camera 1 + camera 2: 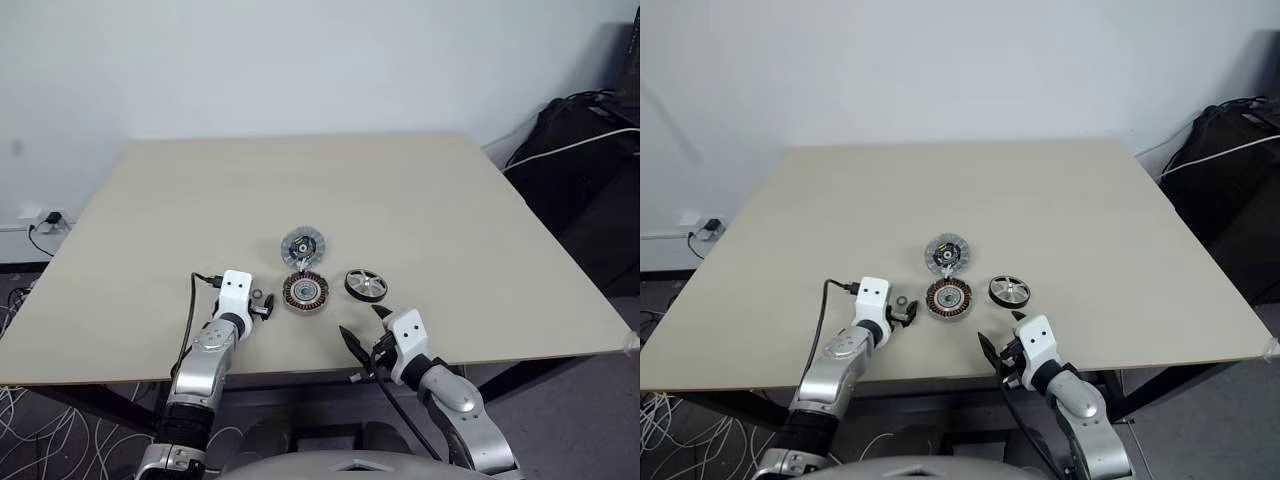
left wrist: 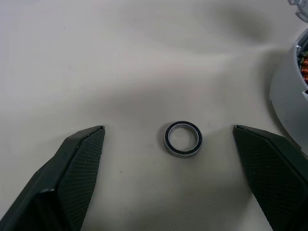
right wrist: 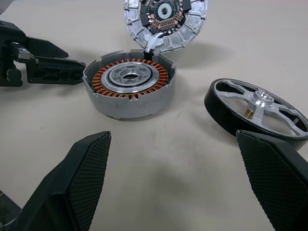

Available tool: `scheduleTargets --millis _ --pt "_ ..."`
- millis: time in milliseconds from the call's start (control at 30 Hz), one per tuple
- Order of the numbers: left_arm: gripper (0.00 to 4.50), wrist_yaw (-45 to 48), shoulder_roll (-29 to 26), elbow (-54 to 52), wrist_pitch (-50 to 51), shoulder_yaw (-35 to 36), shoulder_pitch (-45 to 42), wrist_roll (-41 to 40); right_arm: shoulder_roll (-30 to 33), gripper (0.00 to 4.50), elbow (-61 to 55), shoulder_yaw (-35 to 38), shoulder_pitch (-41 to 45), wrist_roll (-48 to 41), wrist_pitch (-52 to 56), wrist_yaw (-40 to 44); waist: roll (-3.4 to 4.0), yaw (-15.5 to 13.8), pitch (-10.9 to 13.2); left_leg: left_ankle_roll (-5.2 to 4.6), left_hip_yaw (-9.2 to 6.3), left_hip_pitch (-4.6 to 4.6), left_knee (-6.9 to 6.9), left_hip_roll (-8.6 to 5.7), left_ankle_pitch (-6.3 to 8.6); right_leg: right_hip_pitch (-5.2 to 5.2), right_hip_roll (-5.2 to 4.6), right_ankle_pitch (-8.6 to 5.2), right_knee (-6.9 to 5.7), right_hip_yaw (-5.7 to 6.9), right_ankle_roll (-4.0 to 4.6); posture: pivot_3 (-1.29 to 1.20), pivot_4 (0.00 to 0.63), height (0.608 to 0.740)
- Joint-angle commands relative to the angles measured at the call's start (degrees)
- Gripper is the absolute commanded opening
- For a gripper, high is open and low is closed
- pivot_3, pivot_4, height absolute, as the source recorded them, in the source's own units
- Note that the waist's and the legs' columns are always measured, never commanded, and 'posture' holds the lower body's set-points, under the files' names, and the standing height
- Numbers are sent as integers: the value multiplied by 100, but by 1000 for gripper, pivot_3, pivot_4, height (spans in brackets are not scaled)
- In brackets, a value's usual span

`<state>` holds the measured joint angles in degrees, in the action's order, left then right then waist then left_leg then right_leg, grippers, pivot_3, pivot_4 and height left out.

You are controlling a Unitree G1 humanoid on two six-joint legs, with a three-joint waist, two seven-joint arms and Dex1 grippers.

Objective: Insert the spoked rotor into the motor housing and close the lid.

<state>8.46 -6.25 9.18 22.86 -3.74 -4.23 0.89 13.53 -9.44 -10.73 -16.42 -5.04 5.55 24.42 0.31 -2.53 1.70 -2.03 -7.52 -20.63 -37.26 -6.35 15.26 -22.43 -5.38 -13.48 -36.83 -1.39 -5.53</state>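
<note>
My left gripper still needs to close on the small ring (image 2: pixel 183 139) and lift it off the table. The motor housing has a round part at its middle (image 1: pixel 306 290), so the ring should settle into that round part when it goes down.
The motor housing (image 1: pixel 305 292), a round metal cup with copper windings, lies near the table's front middle. The lid (image 1: pixel 304 245) lies just behind it, its dark inner face up. To the housing's right rests the spoked rotor (image 1: pixel 366 284), black-rimmed with silver spokes. My left gripper (image 1: pixel 262 306) is open just left of the housing, low over the table, its fingers either side of a small loose ring (image 2: pixel 183 138). My right gripper (image 1: pixel 365 328) is open and empty, in front of the housing (image 3: pixel 129 86) and the rotor (image 3: pixel 257 108), apart from both.
The beige table (image 1: pixel 450 200) has its front edge just under my arms. A dark bag (image 1: pixel 590 150) with a white cable stands off the table's right side. Cables and a wall socket (image 1: pixel 50 218) are on the left.
</note>
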Motion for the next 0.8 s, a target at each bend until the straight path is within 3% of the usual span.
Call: scheduleTargets --millis 33,233,367,667,800 --pt "4500 -58 -27 148 14 -86 -135 130 -33 4488 -242 7 79 -33 -30 -30 4 -2 -4 1 0 0 -1 0 -1 1 0 1 0 0 -1 0 0 740" --pt "4500 -29 163 292 50 153 -157 -124 -29 4488 -280 29 72 -55 -19 -57 10 -3 -20 3 -1 2 -5 0 -2 5 0 4 -2 0 -7 0 0 740" --pt "3621 -24 266 364 120 300 -129 -264 -29 4500 -307 37 68 -61 2 -82 25 3 -42 3 -1 3 -6 0 -2 6 -1 5 -1 0 -8 0 0 740" --pt "708 -64 224 373 181 280 -109 -157 -49 4500 -345 1 100 -53 62 -94 28 -9 -51 -1 -1 2 -5 -5 0 6 -4 4 2 -1 -7 0 0 740" --pt "679 -46 199 377 150 233 -121 -91 -53 4500 -339 6 100 -52 73 -90 29 -8 -52 -1 -1 2 -5 -4 0 6 -3 4 2 -1 -7 0 0 740"
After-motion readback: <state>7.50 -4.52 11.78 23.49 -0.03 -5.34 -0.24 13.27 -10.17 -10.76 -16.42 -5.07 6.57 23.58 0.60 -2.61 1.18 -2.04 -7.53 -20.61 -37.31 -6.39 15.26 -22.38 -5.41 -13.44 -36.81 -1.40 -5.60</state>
